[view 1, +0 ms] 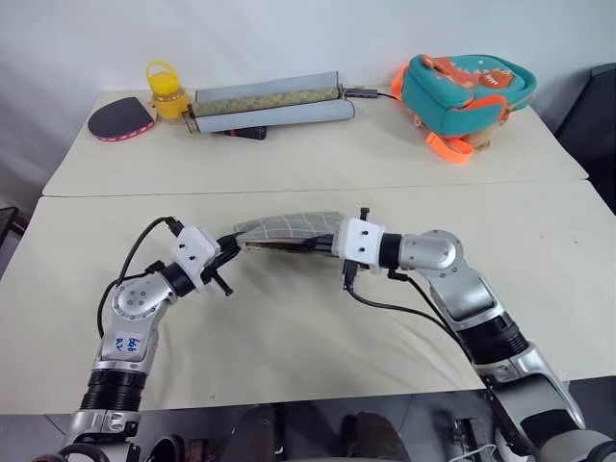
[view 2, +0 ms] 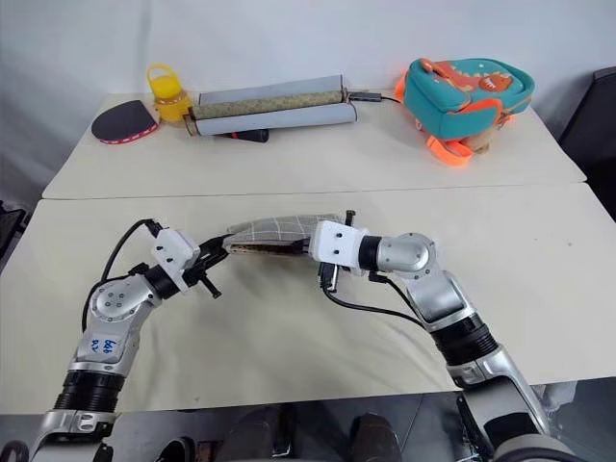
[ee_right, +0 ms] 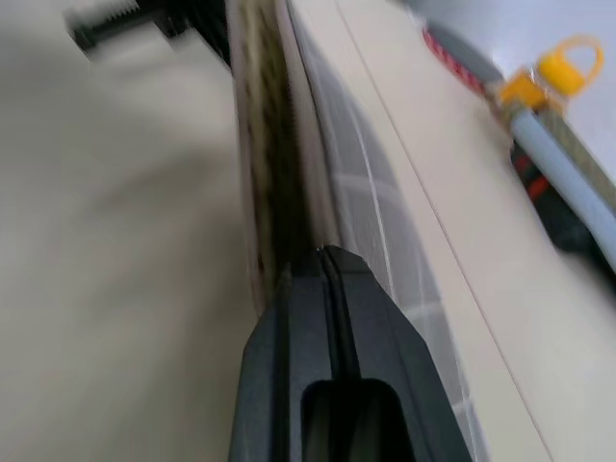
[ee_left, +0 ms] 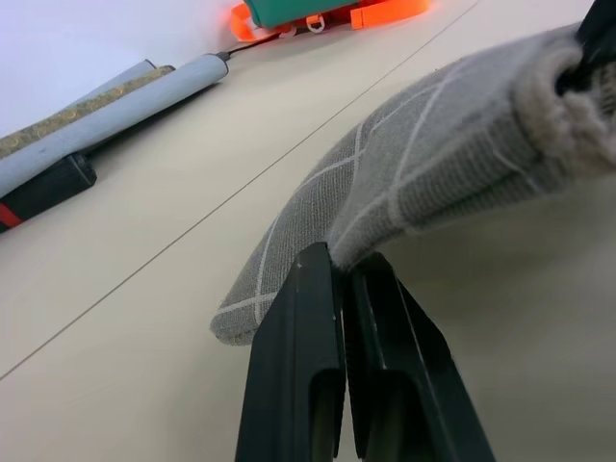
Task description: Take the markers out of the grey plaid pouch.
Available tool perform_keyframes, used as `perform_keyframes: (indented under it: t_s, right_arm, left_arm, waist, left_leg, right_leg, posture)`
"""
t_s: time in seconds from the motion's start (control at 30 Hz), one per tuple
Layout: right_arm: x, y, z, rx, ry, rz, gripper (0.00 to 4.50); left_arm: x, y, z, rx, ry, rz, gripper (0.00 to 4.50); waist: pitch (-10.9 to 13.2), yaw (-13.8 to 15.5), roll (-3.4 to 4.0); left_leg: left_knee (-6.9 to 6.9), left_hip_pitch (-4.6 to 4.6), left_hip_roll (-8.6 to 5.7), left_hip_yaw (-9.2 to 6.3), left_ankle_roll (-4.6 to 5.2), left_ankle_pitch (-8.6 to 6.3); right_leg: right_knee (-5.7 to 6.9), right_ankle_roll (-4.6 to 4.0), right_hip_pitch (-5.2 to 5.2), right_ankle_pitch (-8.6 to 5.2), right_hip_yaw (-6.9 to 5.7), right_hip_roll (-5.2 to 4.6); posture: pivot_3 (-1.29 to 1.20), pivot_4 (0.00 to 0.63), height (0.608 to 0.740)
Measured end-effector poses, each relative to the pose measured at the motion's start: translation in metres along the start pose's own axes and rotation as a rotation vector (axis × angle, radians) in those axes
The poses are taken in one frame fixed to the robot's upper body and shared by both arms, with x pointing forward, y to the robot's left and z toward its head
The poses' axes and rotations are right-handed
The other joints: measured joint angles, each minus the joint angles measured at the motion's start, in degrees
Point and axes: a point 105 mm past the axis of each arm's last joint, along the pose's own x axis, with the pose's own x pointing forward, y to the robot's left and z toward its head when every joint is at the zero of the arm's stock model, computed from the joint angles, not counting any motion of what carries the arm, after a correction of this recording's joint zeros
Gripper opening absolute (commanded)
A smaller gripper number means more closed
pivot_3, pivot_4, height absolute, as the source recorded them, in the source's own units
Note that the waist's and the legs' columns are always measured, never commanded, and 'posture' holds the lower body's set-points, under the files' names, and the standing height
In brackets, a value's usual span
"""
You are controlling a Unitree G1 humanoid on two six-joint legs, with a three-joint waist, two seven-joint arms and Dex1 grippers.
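The grey plaid pouch's opening [view 1: 277, 246] is a thin slit at my right gripper's closed fingers, so next I spread them inside the pouch [ee_right: 279, 178] and close on a marker.
The grey plaid pouch [view 1: 289, 228] hangs between my two grippers just above the near table, bowed upward in the middle. My left gripper [view 1: 234, 247] is shut on its left end; the wrist view has the fingertips [ee_left: 322, 265] pinched on the fabric [ee_left: 433, 164]. At the right end my right gripper [view 1: 324, 243] is shut on the pouch along its open mouth [ee_right: 265, 164], where brownish lining shows beside the fingertips [ee_right: 322, 255]. The markers are hidden from view.
On the far table lie a teal-and-orange backpack [view 1: 462, 91], long grey rolled mats [view 1: 269, 104], a yellow jar [view 1: 166, 91], a dark paddle [view 1: 120, 120] and a black-and-red object [view 1: 245, 133]. A seam [view 1: 308, 191] divides the two tables.
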Motion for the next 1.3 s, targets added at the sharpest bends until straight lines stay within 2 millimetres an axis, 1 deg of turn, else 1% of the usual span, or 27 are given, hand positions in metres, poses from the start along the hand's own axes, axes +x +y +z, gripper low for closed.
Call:
perform_keyframes:
  t_s: [0.13, 0.23, 0.3, 0.33, 0.43, 0.5, 0.57, 0.67, 0.7, 0.77, 0.83, 0.87, 0.93, 0.97, 1.1, 1.2, 1.27, 1.3]
  right_arm:
    - [0.003, 0.004, 0.002, -0.034, -0.004, 0.014, 0.04]
    - [0.004, 0.004, 0.006, -0.015, -0.030, 0.019, 0.04]
    - [0.003, 0.010, 0.008, -0.019, -0.040, 0.060, 0.04]
    - [0.000, 0.018, 0.006, -0.029, -0.031, 0.096, 0.04]
    - [0.001, 0.021, -0.006, -0.029, 0.007, 0.076, 0.04]
    - [0.002, 0.015, -0.013, -0.042, 0.040, 0.032, 0.04]
    - [0.003, 0.002, -0.016, -0.076, 0.066, -0.030, 0.04]
    - [0.001, -0.023, -0.010, -0.167, 0.084, -0.128, 0.04]
    - [-0.001, -0.028, -0.010, -0.200, 0.096, -0.143, 0.04]
    - [-0.005, -0.033, -0.013, -0.246, 0.127, -0.153, 0.04]
    - [-0.009, -0.034, -0.018, -0.283, 0.161, -0.143, 0.04]
    - [-0.009, -0.034, -0.020, -0.300, 0.175, -0.134, 0.38]
    - [-0.009, -0.033, -0.023, -0.309, 0.182, -0.122, 0.87]
    - [-0.009, -0.032, -0.024, -0.312, 0.182, -0.113, 1.27]
    - [-0.006, -0.027, -0.025, -0.335, 0.191, -0.086, 2.65]
    - [-0.006, -0.026, -0.026, -0.341, 0.195, -0.080, 3.62]
    - [-0.005, -0.026, -0.026, -0.336, 0.195, -0.078, 4.39]
    - [-0.005, -0.026, -0.026, -0.333, 0.195, -0.078, 4.45]
  left_arm:
    - [0.000, -0.003, -0.002, -0.013, 0.002, 0.004, 0.00]
    - [-0.001, -0.005, -0.002, -0.013, 0.010, 0.002, 0.00]
    - [0.000, -0.006, 0.000, -0.006, 0.002, 0.002, 0.00]
    - [0.000, -0.006, 0.002, -0.005, -0.001, 0.002, 0.00]
    - [0.001, -0.007, 0.001, -0.020, 0.001, 0.001, 0.00]
    - [0.002, -0.009, 0.003, -0.028, -0.003, -0.004, 0.00]
    - [0.003, -0.011, 0.006, -0.023, -0.007, -0.012, 0.00]
    - [0.002, -0.013, 0.005, -0.044, 0.011, -0.024, 0.00]
    - [0.003, -0.014, 0.006, -0.053, 0.013, -0.027, 0.00]
    - [0.003, -0.014, 0.008, -0.078, 0.016, -0.028, 0.00]
    - [0.007, -0.016, 0.010, -0.129, 0.008, -0.017, 0.00]
    - [0.010, -0.018, 0.012, -0.166, 0.000, -0.012, 0.00]
    - [0.014, -0.022, 0.016, -0.198, -0.011, -0.019, 0.00]
    - [0.016, -0.024, 0.018, -0.204, -0.013, -0.025, 0.00]
    - [0.018, -0.027, 0.021, -0.231, -0.011, -0.033, 0.00]
    - [0.019, -0.030, 0.022, -0.294, -0.014, -0.047, 0.00]
    - [0.020, -0.033, 0.027, -0.345, -0.029, -0.068, 0.00]
    - [0.020, -0.033, 0.028, -0.355, -0.031, -0.072, 0.00]
  waist:
    - [0.0, -0.1, 0.00]
    - [0.0, 0.0, 0.00]
    - [0.0, 0.0, 0.00]
    - [0.0, 0.2, 0.00]
    - [0.0, 0.2, 0.00]
    - [0.0, 0.2, -0.01]
    - [0.0, 0.2, 0.00]
    - [0.0, 0.1, 0.00]
    - [0.0, 0.1, 0.00]
    - [0.0, 0.2, 0.00]
    - [0.0, 0.4, 0.00]
    - [0.0, 0.4, -0.02]
    - [0.0, 0.3, -0.02]
    - [0.0, 0.3, -0.02]
    - [0.0, 0.2, -0.02]
    - [0.0, 0.2, -0.02]
    - [0.0, 0.2, -0.02]
    - [0.0, 0.2, -0.02]
  left_leg:
    - [-0.01, 0.00, 0.00, -0.01, 0.00, 0.00]
    - [-0.01, 0.00, 0.01, -0.01, 0.01, 0.00]
    - [-0.01, 0.00, 0.00, -0.03, 0.01, 0.00]
    - [-0.01, 0.00, -0.01, -0.03, 0.02, 0.00]
    - [0.00, 0.00, -0.01, 0.00, 0.02, 0.01]
    - [0.00, 0.00, 0.00, -0.01, 0.00, 0.04]
    - [0.00, 0.00, 0.00, -0.01, -0.01, 0.05]
    - [-0.02, 0.00, 0.00, -0.01, -0.02, 0.06]
    - [-0.02, 0.00, 0.01, -0.02, -0.03, 0.06]
    - [-0.03, 0.00, 0.00, -0.03, -0.02, 0.06]
    - [-0.02, -0.01, -0.03, -0.03, -0.02, 0.06]
    - [-0.01, -0.01, -0.03, -0.03, -0.01, 0.06]
    - [-0.01, 0.00, -0.02, -0.02, -0.01, 0.07]
    - [-0.01, 0.00, -0.01, -0.02, -0.03, 0.08]
    - [-0.02, 0.00, 0.00, -0.02, -0.03, 0.08]
    - [-0.02, 0.00, 0.01, -0.03, -0.04, 0.09]
    - [-0.02, 0.00, 0.01, -0.03, -0.04, 0.09]
    - [-0.02, 0.00, 0.01, -0.03, -0.04, 0.09]
  right_leg:
    - [0.00, 0.00, 0.01, 0.00, -0.01, 0.00]
    - [0.00, 0.00, 0.01, 0.00, -0.01, 0.00]
    - [0.00, 0.00, 0.02, 0.00, -0.01, 0.00]
    - [-0.01, 0.00, 0.03, 0.00, -0.01, -0.01]
    - [0.00, 0.00, 0.02, 0.00, 0.00, -0.01]
    - [0.01, 0.00, 0.01, 0.00, 0.00, 0.00]
    - [0.02, 0.00, 0.00, 0.00, 0.01, 0.00]
    - [0.01, 0.00, -0.01, 0.00, 0.01, 0.01]
    - [0.01, 0.00, -0.01, 0.00, 0.00, 0.01]
    - [0.00, 0.00, 0.00, 0.00, 0.01, 0.00]
    - [-0.01, 0.00, 0.03, 0.00, 0.01, -0.02]
    - [-0.01, 0.00, 0.03, 0.00, 0.02, -0.02]
    - [-0.01, 0.00, 0.03, 0.00, 0.02, 0.00]
    - [-0.01, 0.00, 0.03, 0.00, 0.01, 0.01]
    - [-0.01, 0.00, 0.02, 0.00, 0.02, 0.03]
    - [-0.01, 0.00, 0.02, 0.00, 0.02, 0.03]
    - [-0.01, 0.00, 0.04, 0.00, 0.04, 0.03]
    - [-0.02, 0.00, 0.03, 0.00, 0.04, 0.03]
  posture:
    - [0.00, 0.150, 0.740]
    - [0.00, 0.150, 0.740]
    - [0.00, 0.150, 0.740]
    - [0.00, 0.150, 0.740]
    - [0.00, 0.150, 0.740]
    - [0.00, 0.150, 0.740]
    - [0.00, 0.150, 0.740]
    - [0.00, 0.150, 0.740]
    - [0.00, 0.150, 0.740]
    - [0.00, 0.150, 0.740]
    - [0.00, 0.150, 0.740]
    - [0.00, 0.150, 0.740]
    - [0.00, 0.150, 0.740]
    - [0.00, 0.150, 0.740]
    - [0.00, 0.150, 0.740]
    - [0.00, 0.150, 0.740]
    - [0.00, 0.150, 0.740]
    - [0.00, 0.150, 0.740]
